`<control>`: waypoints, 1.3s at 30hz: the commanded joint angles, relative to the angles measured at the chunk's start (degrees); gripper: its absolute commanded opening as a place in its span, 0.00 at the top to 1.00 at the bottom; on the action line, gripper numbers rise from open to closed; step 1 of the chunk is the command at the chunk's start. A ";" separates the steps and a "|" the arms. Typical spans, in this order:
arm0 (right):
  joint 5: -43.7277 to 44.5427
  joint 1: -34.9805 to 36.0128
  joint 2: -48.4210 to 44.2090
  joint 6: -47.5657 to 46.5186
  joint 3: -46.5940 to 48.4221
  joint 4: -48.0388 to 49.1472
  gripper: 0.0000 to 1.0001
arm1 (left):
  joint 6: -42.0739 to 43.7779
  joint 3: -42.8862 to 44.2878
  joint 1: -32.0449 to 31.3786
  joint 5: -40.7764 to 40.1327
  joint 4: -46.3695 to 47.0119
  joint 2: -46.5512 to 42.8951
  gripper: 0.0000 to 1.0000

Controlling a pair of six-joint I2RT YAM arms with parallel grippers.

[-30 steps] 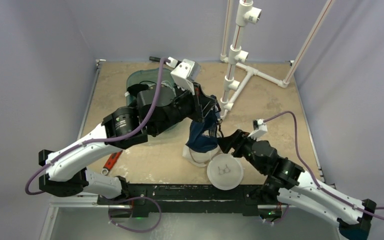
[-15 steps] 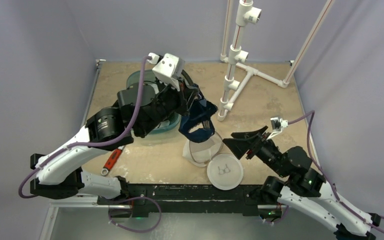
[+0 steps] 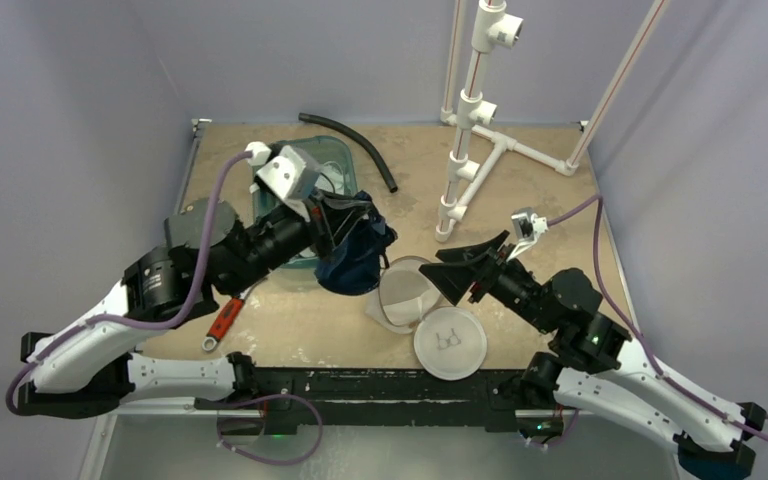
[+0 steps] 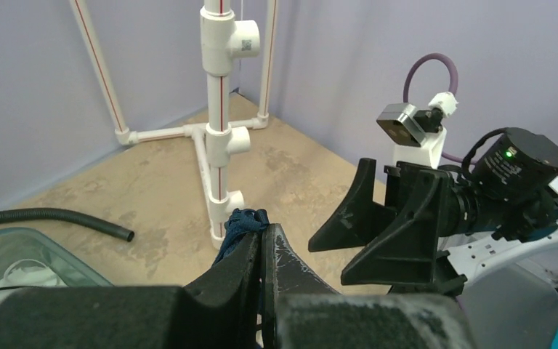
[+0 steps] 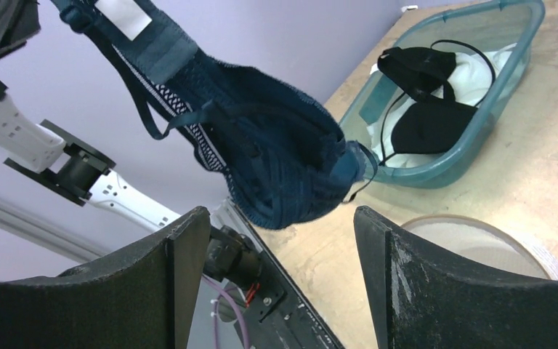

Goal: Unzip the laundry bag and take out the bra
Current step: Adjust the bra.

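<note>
The navy bra is hanging from the robot's left gripper, short of the right gripper's open fingers, so the robot should move the bra between those fingers to hand it over.
My left gripper is shut on a dark navy bra and holds it in the air to the left of the laundry bag. The bra also hangs in the right wrist view, and a bit of it shows at my left fingertips. The white mesh laundry bag lies open on the table, its round zip-on top with the black bra outline flat beside it. My right gripper is open and empty, raised just right of the bag.
A teal plastic tub with black and white garments stands at the back left. A black hose lies behind it. A white pipe stand rises at the back right. A red-handled wrench lies at the front left.
My left gripper has carried the bra up out of the bag and leftward toward the tub. My right gripper has opened and risen.
</note>
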 commanded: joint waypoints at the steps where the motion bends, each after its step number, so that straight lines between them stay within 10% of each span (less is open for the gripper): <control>1: -2.29 0.04 1.83 -1.28 -1.08 5.33 0.25 | -0.51 -7.33 -0.27 1.32 7.12 -7.42 1.00; 11: -4.62 0.08 4.71 1.23 -9.01 8.37 0.29 | -11.24 -31.91 -0.27 -3.50 11.92 -21.21 1.00; 19: -14.16 2.46 11.76 -0.46 -6.63 19.19 0.30 | -9.99 -26.69 -0.27 -3.44 10.97 -17.04 1.00; 28: -0.66 7.18 19.49 -5.38 1.28 16.88 0.31 | -8.19 -20.03 -0.27 -0.92 13.48 -12.74 1.00; 39: -0.41 7.07 8.08 -12.58 2.15 12.23 0.23 | -1.16 -10.94 -0.27 6.93 10.82 -10.99 1.00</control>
